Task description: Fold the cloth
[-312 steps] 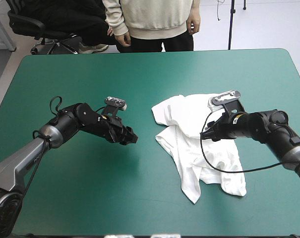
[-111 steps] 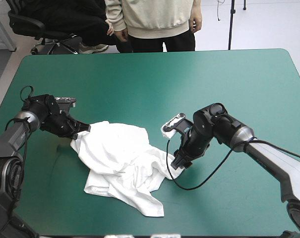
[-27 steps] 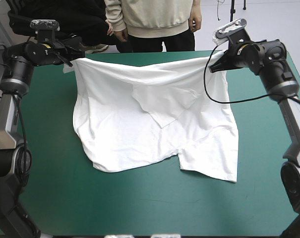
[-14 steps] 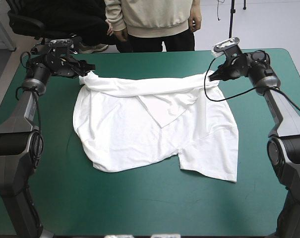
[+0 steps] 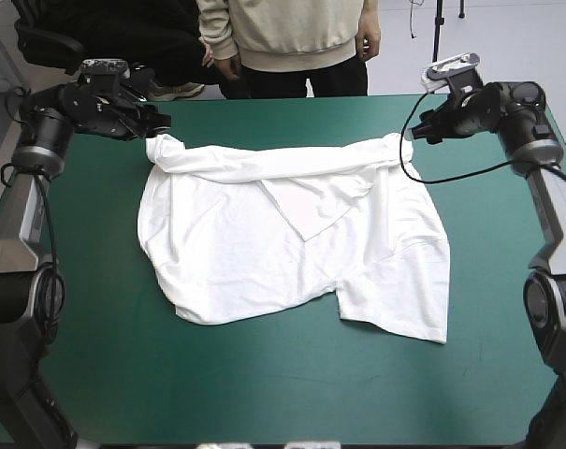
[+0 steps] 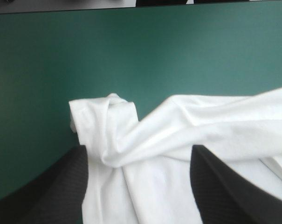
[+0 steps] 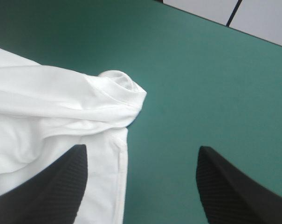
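Observation:
A loose triangular flap (image 5: 311, 208) is sticking out below the T-shirt's rolled part, so the white T-shirt (image 5: 228, 245) will fall open into a smoother sheet when I lift its near end.
The white T-shirt (image 5: 283, 238) lies spread on the teal-green table, its far edge bunched into a rolled band from corner to corner. My left gripper (image 5: 156, 122) hovers open just beyond the far-left corner; in the left wrist view the twisted corner (image 6: 108, 126) lies below and ahead of my left gripper (image 6: 138, 186), between the spread fingers (image 6: 43, 191). My right gripper (image 5: 415, 131) is open just off the far-right corner. In the right wrist view the rolled corner (image 7: 120, 91) lies ahead of my right gripper (image 7: 141, 186), untouched.
A person stands beyond the table's far edge (image 5: 292, 95), hands hanging clear of the top. Bare teal-green cover (image 5: 264, 383) stretches along the near side and beside the shirt on both sides.
Both grippers have let go of the shirt's far corners and drawn back outward and up. The far edge has settled onto the table in a rolled band.

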`<action>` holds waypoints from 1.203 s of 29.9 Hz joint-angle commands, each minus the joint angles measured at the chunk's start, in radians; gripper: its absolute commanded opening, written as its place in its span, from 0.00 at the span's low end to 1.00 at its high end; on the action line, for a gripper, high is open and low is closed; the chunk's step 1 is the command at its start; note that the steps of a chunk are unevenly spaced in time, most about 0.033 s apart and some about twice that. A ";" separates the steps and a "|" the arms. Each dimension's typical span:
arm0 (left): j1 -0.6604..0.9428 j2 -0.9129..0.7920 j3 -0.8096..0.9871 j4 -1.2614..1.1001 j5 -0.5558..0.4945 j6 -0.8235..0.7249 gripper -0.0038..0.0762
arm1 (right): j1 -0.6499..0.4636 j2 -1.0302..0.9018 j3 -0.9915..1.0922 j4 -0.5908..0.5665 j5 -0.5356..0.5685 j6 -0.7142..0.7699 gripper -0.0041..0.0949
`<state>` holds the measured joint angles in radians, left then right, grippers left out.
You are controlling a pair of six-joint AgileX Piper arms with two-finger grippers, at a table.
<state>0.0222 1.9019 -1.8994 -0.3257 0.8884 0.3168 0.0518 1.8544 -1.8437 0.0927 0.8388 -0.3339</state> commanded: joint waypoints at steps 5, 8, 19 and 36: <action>-0.005 -0.242 0.038 -0.037 0.173 -0.016 0.59 | -0.008 -0.272 -0.036 0.082 0.167 -0.008 0.68; -0.005 -0.345 0.160 -0.053 0.164 -0.020 0.58 | -0.008 -0.347 -0.031 0.099 0.262 -0.008 0.66; -0.005 -0.767 0.635 -0.044 0.098 -0.013 0.58 | -0.008 -0.544 0.099 0.116 0.408 0.031 0.61; -0.005 -0.840 1.029 -0.106 0.031 -0.028 0.58 | -0.008 -0.626 0.697 0.152 0.267 0.016 0.61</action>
<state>0.0222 1.0720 -0.8928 -0.3904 0.9812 0.2976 0.0518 1.2566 -1.1905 0.2238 1.1586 -0.3047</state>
